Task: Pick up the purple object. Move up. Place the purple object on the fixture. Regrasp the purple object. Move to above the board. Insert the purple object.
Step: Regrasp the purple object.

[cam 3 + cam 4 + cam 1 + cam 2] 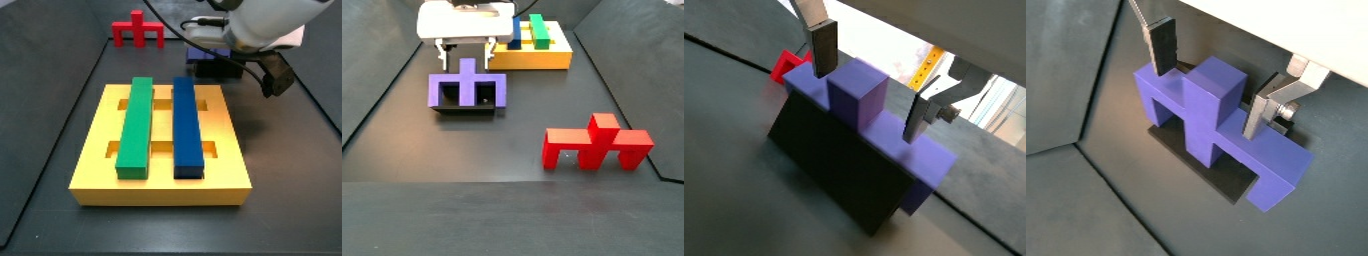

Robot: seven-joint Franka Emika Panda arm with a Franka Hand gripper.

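I should expect hidden pegs pointing down behind the black fixture when I lift the purple object, because the purple object's purple end [918, 197] reaches down there.
The purple object [933, 166] [1280, 170] [449, 92] stands upright on the black fixture [824, 165] [1229, 186] [469, 109], with its central stub pointing up. My gripper [869, 98] [1209, 92] [465, 58] is open and straddles that stub, one finger on each side. In both wrist views a gap shows between each pad and the stub. The yellow board [160, 182] [545, 60] carries a green bar [134, 125] and a blue bar [187, 125]. In a side view my gripper [217, 62] hangs just beyond the board's far edge.
A red pronged piece [596, 146] [136, 30] [788, 66] stands on the dark floor away from the fixture. Dark walls close the floor in on both sides.
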